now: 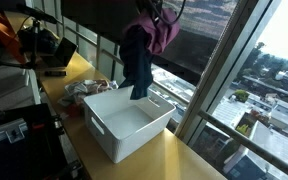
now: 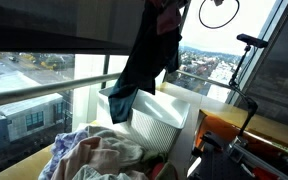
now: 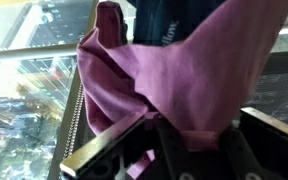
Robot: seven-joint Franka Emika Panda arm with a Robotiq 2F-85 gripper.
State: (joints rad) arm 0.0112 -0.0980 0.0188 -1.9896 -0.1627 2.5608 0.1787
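Observation:
The dark blue garment's bottom end (image 1: 138,95) is hanging over the bin's back rim. My gripper should swing back from the window and lower both garments into the bin's opening (image 1: 126,118).
My gripper (image 3: 198,137) is shut on a magenta garment (image 3: 189,70), which bunches between the fingers in the wrist view. A dark blue garment (image 3: 169,18) hangs with it. In both exterior views the gripper (image 1: 156,8) is high at the top of the frame, with the magenta cloth (image 1: 162,32) just below it and the blue cloth (image 1: 136,65) dangling lower. The blue cloth's bottom end hangs just over the back rim of an open white bin (image 1: 134,140). From the opposite side, the blue garment (image 2: 139,60) hangs in front of the window above the bin (image 2: 160,131).
A pile of crumpled clothes (image 1: 84,90) lies on the wooden counter (image 1: 184,160) beside the bin, seen close up as a clothes heap (image 2: 99,155). A large window (image 1: 254,70) runs along the counter's edge. Dark equipment and cables (image 1: 29,45) stand at the counter's far end.

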